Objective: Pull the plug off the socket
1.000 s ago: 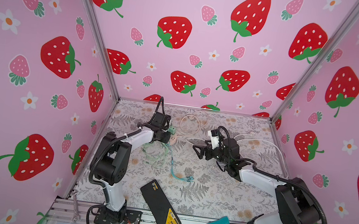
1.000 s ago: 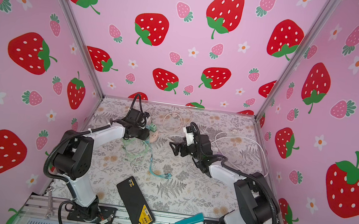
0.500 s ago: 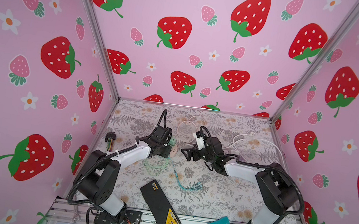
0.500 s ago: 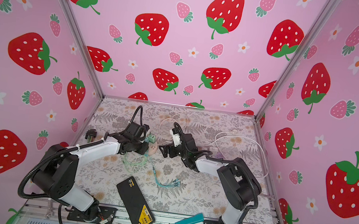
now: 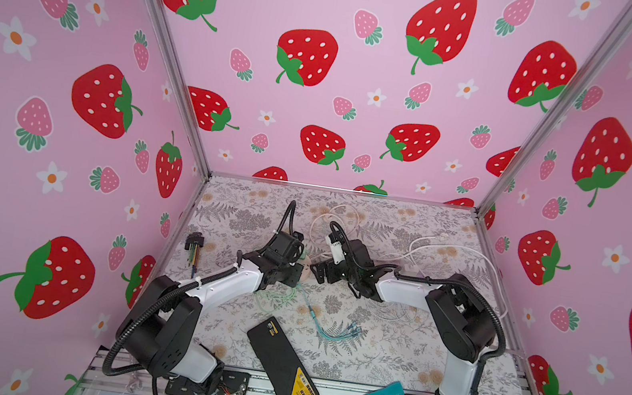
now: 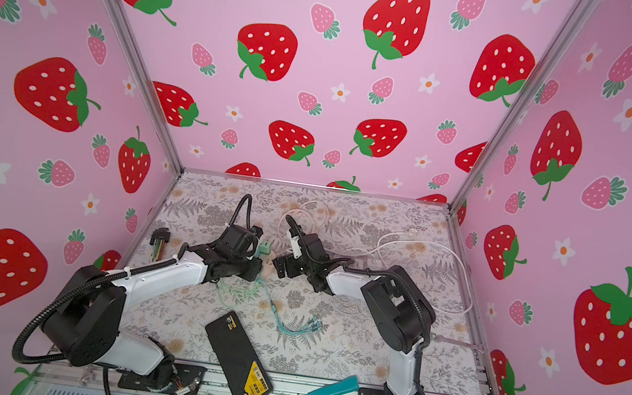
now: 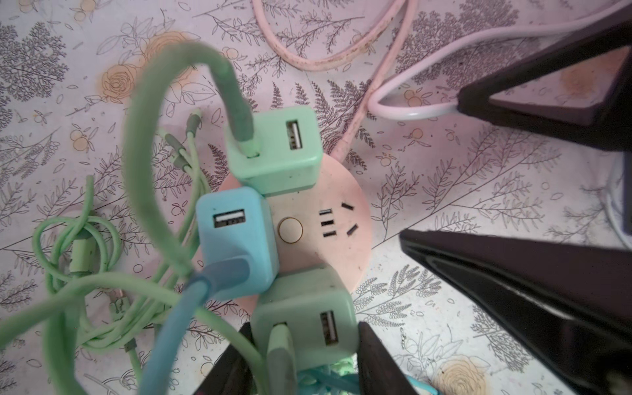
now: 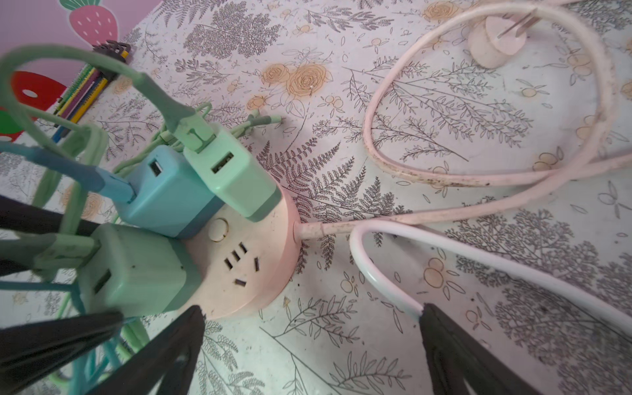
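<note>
My right gripper should move in and steady the socket (image 7: 350,258) before my left gripper pulls the near green plug, because the end of my right gripper's finger is off the socket's rim (image 7: 369,229).
The round pink socket (image 7: 335,205) (image 8: 246,273) lies flat on the floral table, seen mid-table in a top view (image 6: 268,263). Three USB plugs stand in it: two green and one blue (image 7: 236,239). My left gripper (image 7: 304,326) (image 5: 288,274) is shut on the near green plug (image 7: 325,297) (image 8: 136,270), one finger against each side. That plug sits in the socket. My right gripper (image 8: 311,307) (image 6: 282,267) stands wide open on the socket's other side with nothing between its fingers. One of its fingertips (image 8: 191,318) is at the socket's rim.
The socket's pink cable loops back to its own loose plug (image 8: 492,41). A white cable (image 8: 478,260) runs past my right gripper's other finger. Green and teal cables (image 5: 334,327) trail forward. A black device (image 5: 282,366), a teal tool (image 5: 379,394) and coloured keys (image 5: 194,248) lie around.
My left gripper, with the socket and its plugs, has come forward toward the middle. My right gripper has moved left up to the socket, still open.
</note>
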### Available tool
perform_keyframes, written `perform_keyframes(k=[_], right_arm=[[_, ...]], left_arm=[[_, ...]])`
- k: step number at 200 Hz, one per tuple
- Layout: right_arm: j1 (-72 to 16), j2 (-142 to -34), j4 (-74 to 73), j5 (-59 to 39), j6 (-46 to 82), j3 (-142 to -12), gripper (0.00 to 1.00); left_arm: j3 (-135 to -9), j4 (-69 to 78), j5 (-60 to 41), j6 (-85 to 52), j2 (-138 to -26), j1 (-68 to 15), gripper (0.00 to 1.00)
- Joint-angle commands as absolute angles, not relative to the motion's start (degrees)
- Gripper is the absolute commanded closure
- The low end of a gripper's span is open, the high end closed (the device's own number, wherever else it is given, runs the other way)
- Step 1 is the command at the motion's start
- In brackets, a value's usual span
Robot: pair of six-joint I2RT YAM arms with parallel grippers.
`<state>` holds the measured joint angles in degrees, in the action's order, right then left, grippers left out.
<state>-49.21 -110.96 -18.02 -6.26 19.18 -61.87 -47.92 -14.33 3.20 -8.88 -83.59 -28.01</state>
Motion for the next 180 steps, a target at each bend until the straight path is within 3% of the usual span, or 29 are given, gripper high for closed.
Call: perform_keyframes(k=[1, 107, 180], right_arm=[[-50.1, -111.9, -15.6, -5.4, 17.8, -63.7, 0.00], [-50.0, -99.0, -8.2, -5.7, 13.4, -69.4, 0.00], [-50.1, -111.1, -9.0, -11.6, 12.0, -74.8, 0.00]], left_arm=[[-46.9, -14.6, 2.9, -9.3, -82.3, -28.3, 0.52], [-46.8, -14.4, 4.0, -10.3, -82.3, -27.6, 0.53], [-44.9, -14.6, 2.0, -9.0, -79.4, -25.7, 0.53]])
